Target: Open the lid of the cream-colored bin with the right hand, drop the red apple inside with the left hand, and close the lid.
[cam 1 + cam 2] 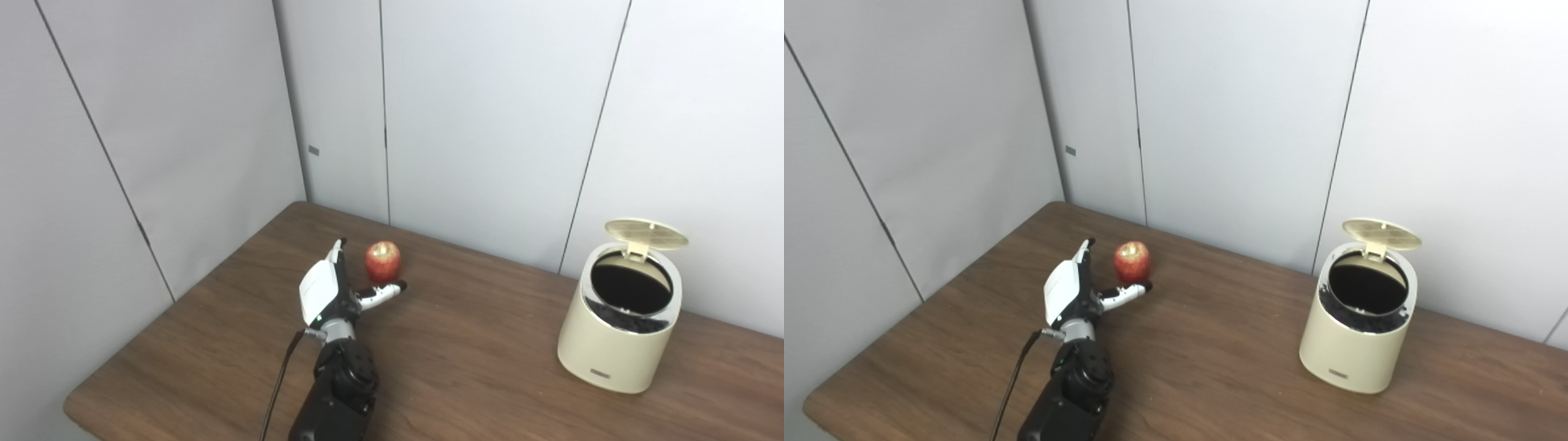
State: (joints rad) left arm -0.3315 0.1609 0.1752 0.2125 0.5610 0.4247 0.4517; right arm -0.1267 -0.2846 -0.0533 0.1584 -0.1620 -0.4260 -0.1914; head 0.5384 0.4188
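Observation:
The lid (647, 234) is tilted up on a hinge arm at the bin's back rim (636, 252), so I expect it to swing down over the bin's opening when the robot pushes it.
A red apple (383, 261) rests on the brown table (465, 361) toward the back left. My left hand (331, 286) is open just left of and in front of the apple, fingers stretched toward the wall and thumb reaching under the apple's near side; I cannot tell whether it touches. The cream-colored bin (618, 334) stands at the right with its round lid (645, 233) tipped up and its dark inside showing. My right hand is out of view.
Grey wall panels (490, 122) close off the back and left of the table. The table's left corner edge (73, 404) lies near my arm. A black cable (278, 380) hangs along my left forearm.

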